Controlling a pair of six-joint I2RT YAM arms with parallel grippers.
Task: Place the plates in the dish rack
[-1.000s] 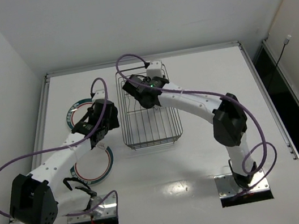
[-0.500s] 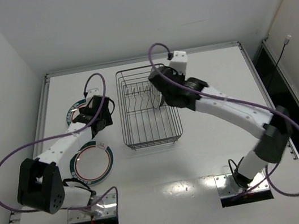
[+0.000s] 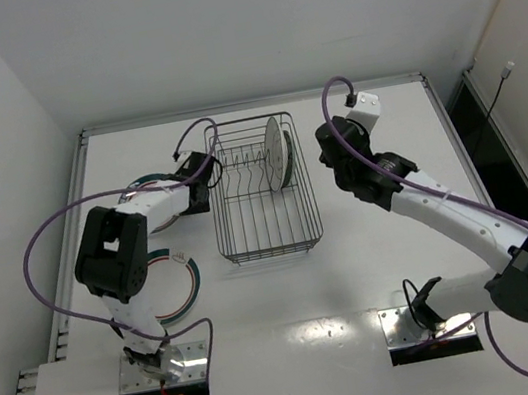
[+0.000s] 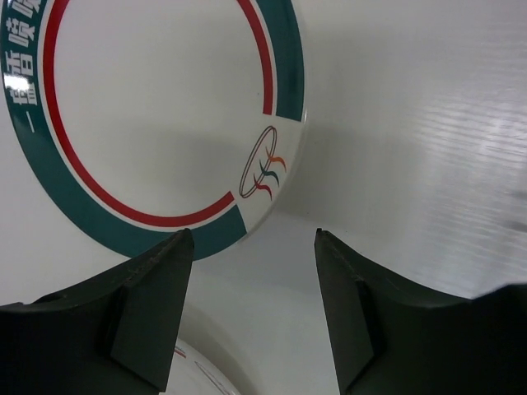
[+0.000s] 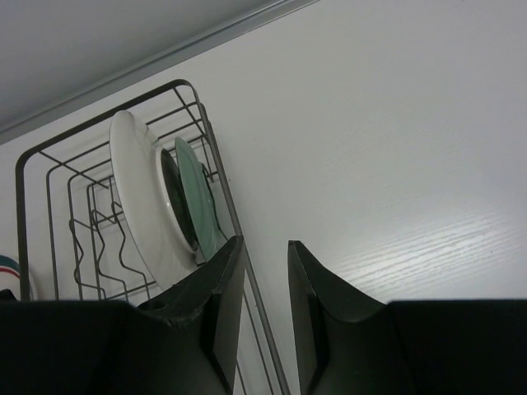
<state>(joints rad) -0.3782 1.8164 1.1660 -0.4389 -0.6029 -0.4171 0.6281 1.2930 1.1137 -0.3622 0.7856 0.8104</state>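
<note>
Both ringed plates [image 3: 162,283] are across the rack from the robot's right gripper, so next the left gripper takes hold of the far plate's rim [image 4: 268,206] and sets that plate upright next to the white plate.
The dish rack [image 3: 268,219] is a dark wire basket in the middle of the table. Two plates stand upright at its back right: a large white plate [image 5: 142,193] and a smaller bluish one [image 5: 196,204] behind it. My right gripper [image 5: 265,243] is just right of the rack [image 5: 49,150], its jaws a small gap apart and empty; it also shows in the top view [image 3: 329,151]. My left gripper [image 4: 251,239] is open and empty over bare table beside a green-and-red-rimmed plate [image 4: 156,107]. A second ringed plate [image 3: 175,283] lies nearer.
The left arm's elbow [image 3: 111,251] folds over the near ringed plate. The far ringed plate [image 3: 141,188] is partly hidden by the left forearm. Purple cables loop off both arms. A raised rail edges the table at the back and left.
My right gripper has drawn back to the right, out of the rack, and the two upright plates now show. My left arm has folded in, its gripper moving right towards the rack's left wall.
</note>
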